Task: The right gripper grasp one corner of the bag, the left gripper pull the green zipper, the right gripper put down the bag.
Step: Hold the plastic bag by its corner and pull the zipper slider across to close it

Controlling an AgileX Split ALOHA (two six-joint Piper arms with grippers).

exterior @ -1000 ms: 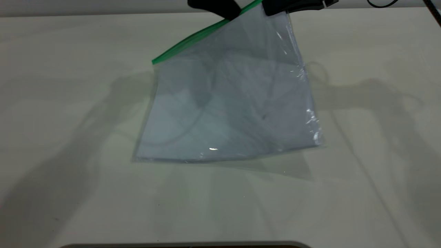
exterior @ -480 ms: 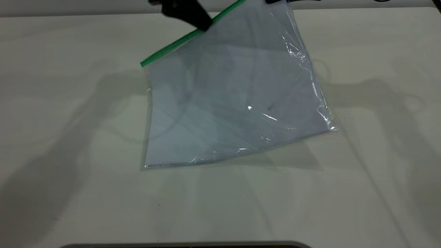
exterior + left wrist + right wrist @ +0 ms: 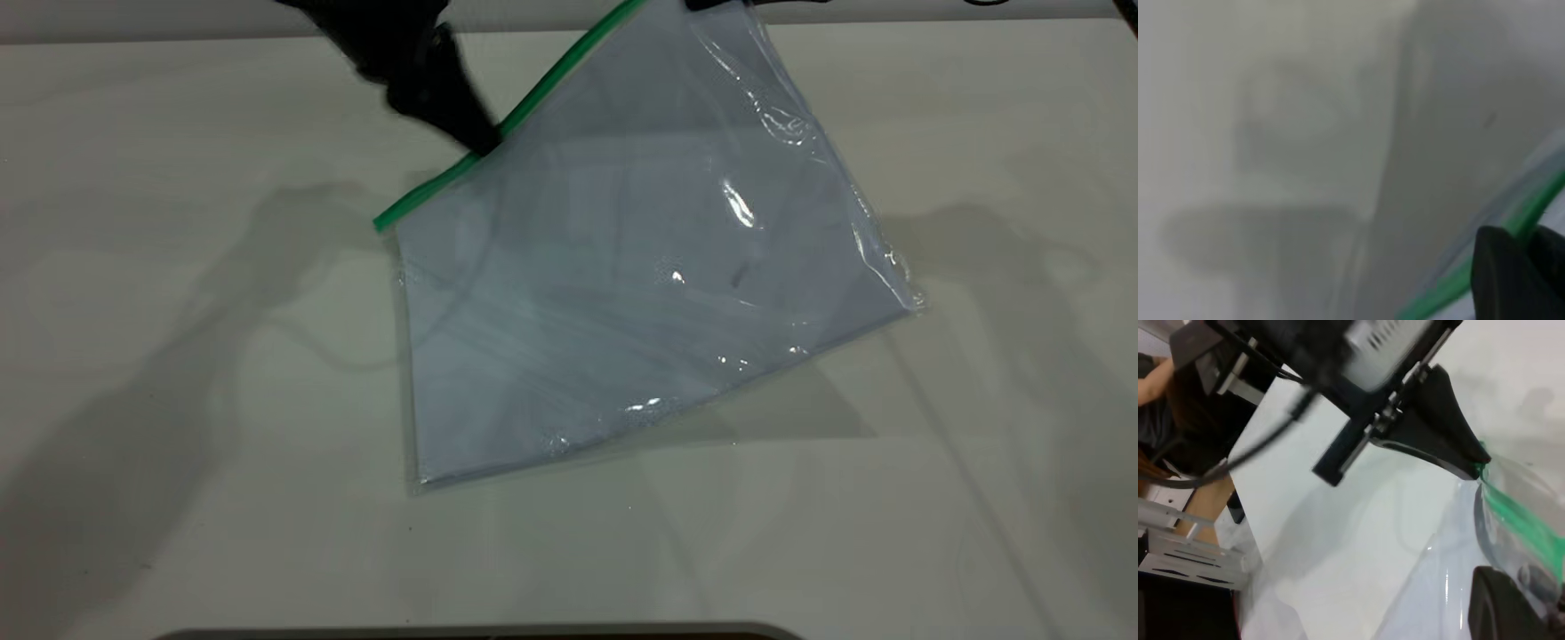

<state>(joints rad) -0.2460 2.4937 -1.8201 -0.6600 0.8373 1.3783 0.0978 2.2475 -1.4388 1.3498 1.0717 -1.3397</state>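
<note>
The zipper strip [image 3: 435, 188] runs straight from my right gripper's corner of the bag to the strip's loose lower end [image 3: 383, 222], so my left gripper goes on pulling the green zipper until it gets to that end.
The clear bag [image 3: 640, 293] with white sheets inside hangs tilted, its lower edge near the table. My right gripper [image 3: 711, 4], at the top edge of the exterior view, is shut on the bag's upper corner [image 3: 689, 12]. My left gripper [image 3: 480, 142] is shut on the green zipper [image 3: 556, 76], about two thirds of the way down the strip from that corner. In the left wrist view the green zipper [image 3: 1451, 290] runs between my left gripper's [image 3: 1523, 235] dark fingers. The right wrist view shows the left gripper [image 3: 1475, 470] on the green zipper [image 3: 1525, 520] and the bag [image 3: 1431, 600].
The pale table [image 3: 178, 356] lies under the bag, with a dark curved edge [image 3: 480, 633] at its front. In the right wrist view a person [image 3: 1158, 393] and a metal rack [image 3: 1185, 553] are beyond the table's side.
My left gripper has slid down and left along the green strip, away from the held corner. The bag has swung, its lower right corner rising and moving right.
</note>
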